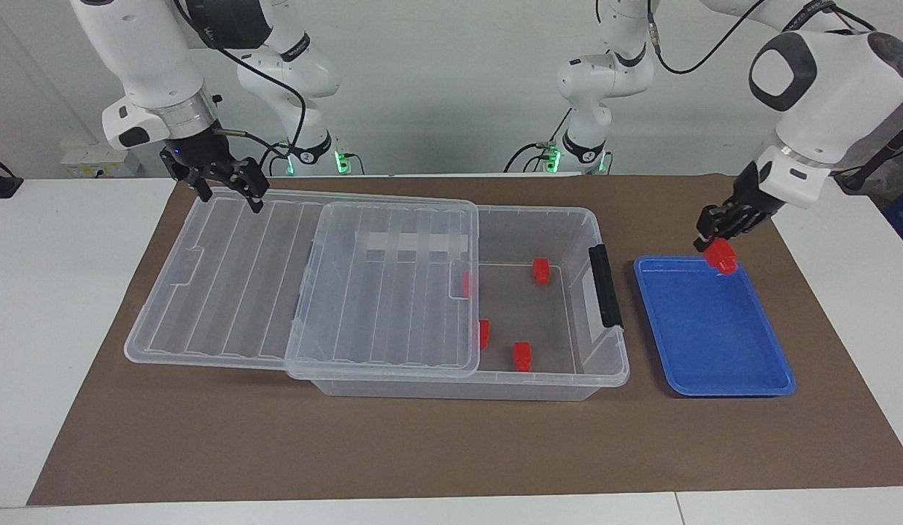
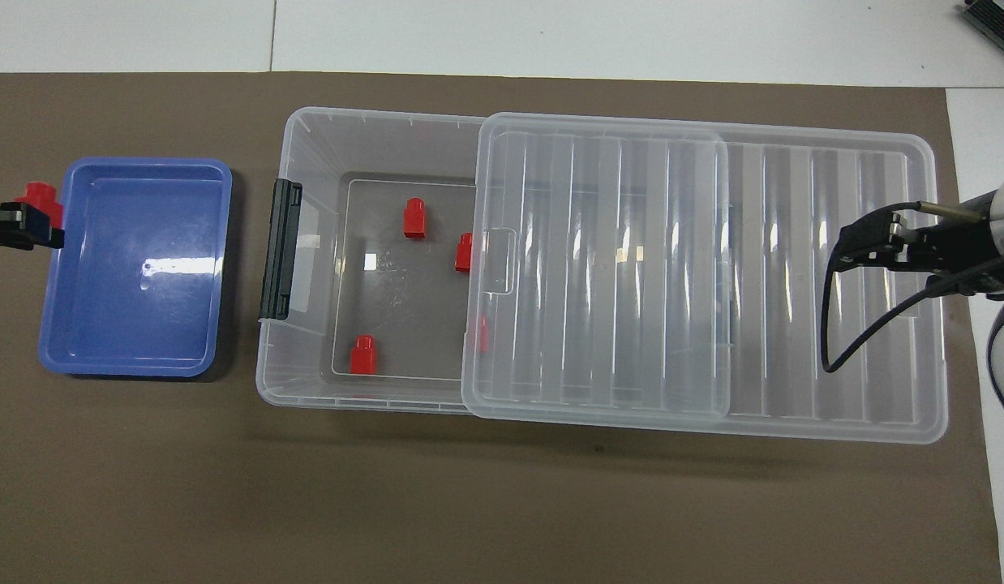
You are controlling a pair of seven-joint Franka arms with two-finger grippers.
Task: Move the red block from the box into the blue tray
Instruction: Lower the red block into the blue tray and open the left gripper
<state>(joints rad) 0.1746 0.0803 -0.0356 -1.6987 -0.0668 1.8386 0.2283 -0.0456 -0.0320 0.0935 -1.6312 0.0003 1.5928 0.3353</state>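
The clear lid [image 2: 606, 268] will slide flat over the remaining red blocks when I push, because the lid's long edges [image 2: 606, 419] are in line with the box's rim.
My left gripper [image 1: 718, 242] is shut on a red block [image 1: 723, 257], hanging over the rim of the blue tray [image 1: 714, 335] near the corner farthest from the robots, toward the left arm's end. From overhead the held red block [image 2: 38, 197] shows just outside the blue tray's [image 2: 137, 268] edge, by the left gripper [image 2: 44, 223]. The clear box [image 1: 459, 386] stands beside the tray, its lid [image 1: 386, 292] slid toward the right arm's end. My right gripper [image 1: 230, 195] hangs open over that lid's outer end, holding nothing.
Several more red blocks lie in the box's open part, such as one [image 1: 540, 269] nearer the robots and another [image 1: 522, 356] farther out. A black latch [image 1: 605, 284] sits on the box end facing the tray. A brown mat [image 1: 422, 452] covers the table.
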